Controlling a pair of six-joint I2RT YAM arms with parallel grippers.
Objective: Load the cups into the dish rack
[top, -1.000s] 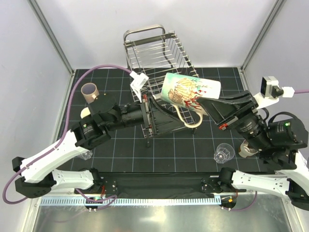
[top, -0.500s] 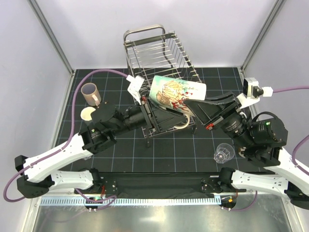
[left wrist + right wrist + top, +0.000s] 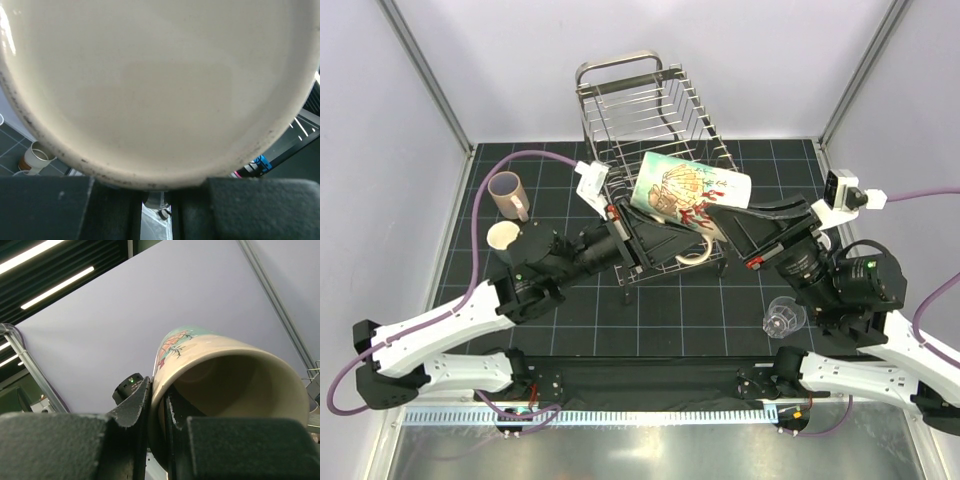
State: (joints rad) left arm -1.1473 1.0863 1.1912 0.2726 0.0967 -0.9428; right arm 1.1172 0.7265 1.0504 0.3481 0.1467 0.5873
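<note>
My right gripper pins the mug's rim (image 3: pixel 163 384), with my left gripper at its base (image 3: pixel 160 95), so next my right gripper opens and withdraws, leaving it to my left gripper.
A large cream mug (image 3: pixel 688 190) with a painted pattern hangs tilted on its side above the front of the dish rack (image 3: pixel 630 90). My right gripper (image 3: pixel 730 222) is shut on its rim, one finger inside and one outside (image 3: pixel 159 405). My left gripper (image 3: pixel 642 235) sits at the mug's base, which fills the left wrist view (image 3: pixel 160 85). Its jaws (image 3: pixel 156 185) stand almost together under the base's edge, with the mug's handle between them. The handle (image 3: pixel 698 255) hangs down.
A mauve cup (image 3: pixel 507 190) and a cream cup (image 3: pixel 503 236) stand at the left of the black mat. A clear glass tumbler (image 3: pixel 784 316) lies near my right arm. Grey walls close in on both sides.
My right arm has carried the mug to the left, over the rack's front. My left arm has come forward to the mug's base and its jaws have closed from wide to nearly together.
</note>
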